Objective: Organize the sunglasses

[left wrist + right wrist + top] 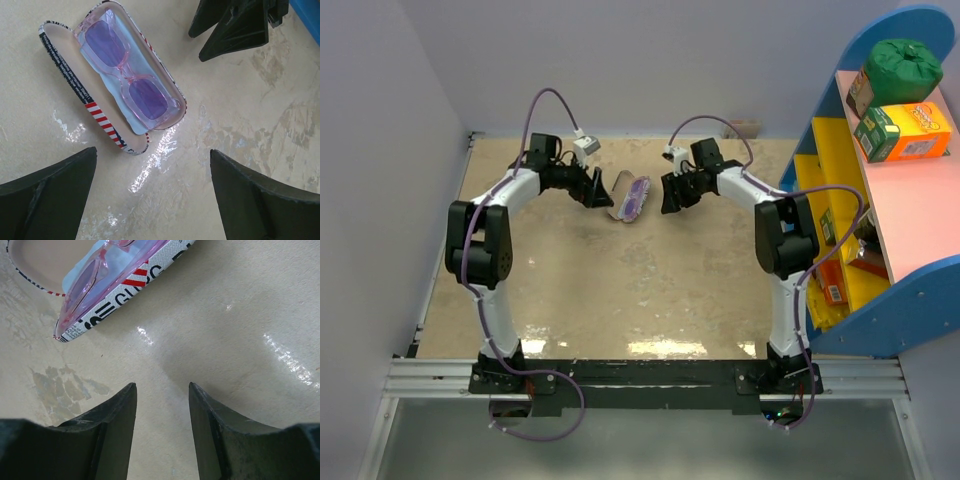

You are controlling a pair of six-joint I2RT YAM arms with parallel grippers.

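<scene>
The case's open lid point(85, 77) lies beyond the sunglasses from my right gripper, so next my left gripper folds the lid over while my right gripper steadies the case.
The pink-purple sunglasses point(125, 75) lie folded on a light blue cloth point(112, 90) inside the open flag-print case point(107, 125). In the top view the sunglasses point(636, 198) and the case point(618, 192) sit at the far middle of the table. My left gripper point(152, 157) is open and empty, just left of the case point(597, 188). My right gripper point(162, 387) is open and empty, just right of the case point(668, 192). In the right wrist view the case's side point(130, 287) and the sunglasses' edge point(90, 277) show above my fingers.
A blue, yellow and pink shelf point(880, 200) stands at the right with a green bag point(903, 65) and an orange box point(905, 132) on top. Grey walls close the left and the back. The right gripper's fingers point(235, 30) show in the left wrist view.
</scene>
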